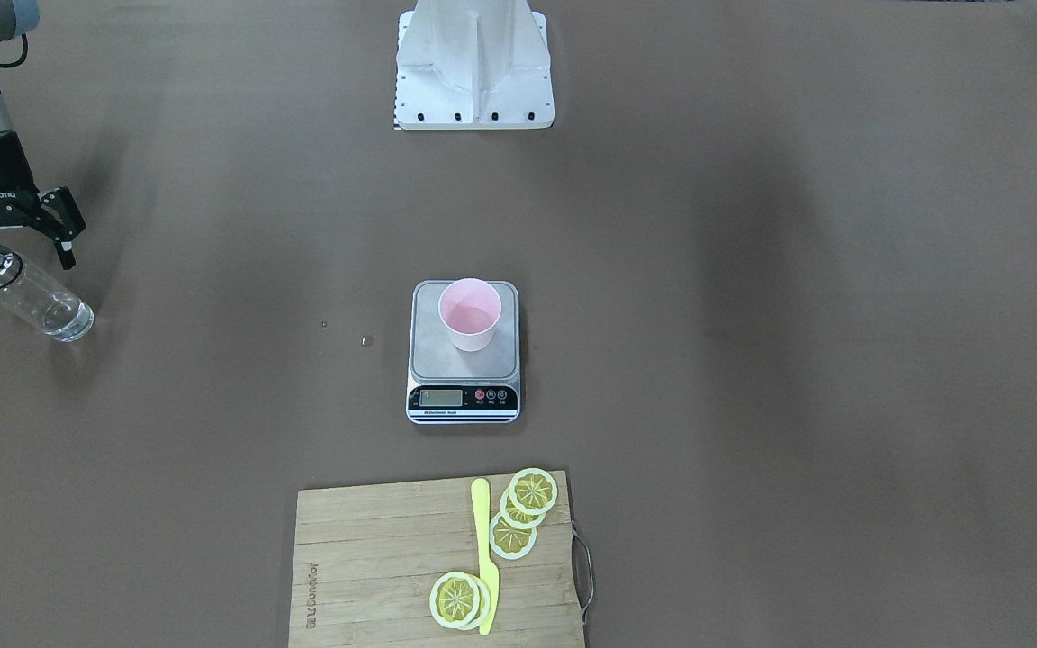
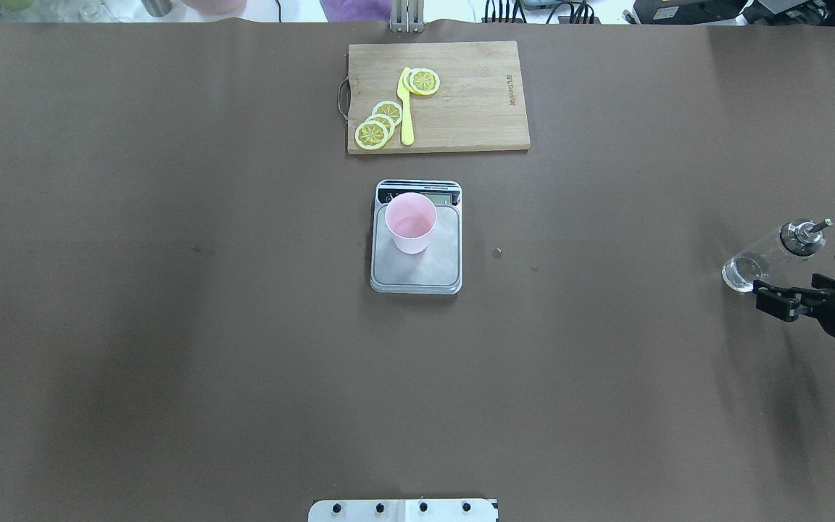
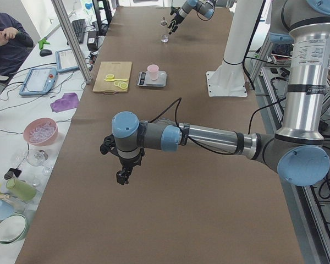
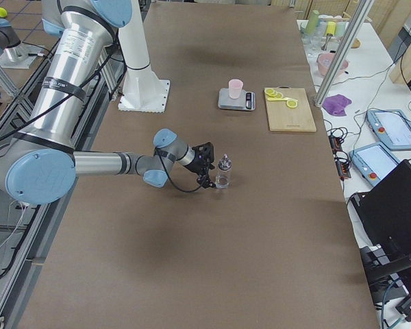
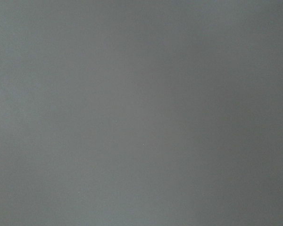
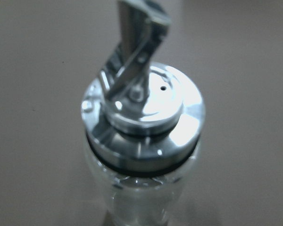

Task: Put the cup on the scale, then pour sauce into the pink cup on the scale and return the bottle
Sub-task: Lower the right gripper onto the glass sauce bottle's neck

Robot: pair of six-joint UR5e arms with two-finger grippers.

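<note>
My gripper will tip the clear glass bottle, and the spout's lid will swing open by itself because a pinned metal arm hangs slanting beside the spout.
The pale pink cup stands upright on the steel platform of the scale at the table's middle; both also show in the overhead view, cup and scale. The clear glass bottle with its metal cap stands upright on the table far out on my right side. My right gripper is open just behind the bottle, at cap height, not holding it. The right wrist view shows the cap and spout close up. My left gripper hangs over bare table; I cannot tell whether it is open or shut.
A wooden cutting board with lemon slices and a yellow knife lies in front of the scale. The white robot base stands behind the scale. Small drops lie on the brown mat beside the scale.
</note>
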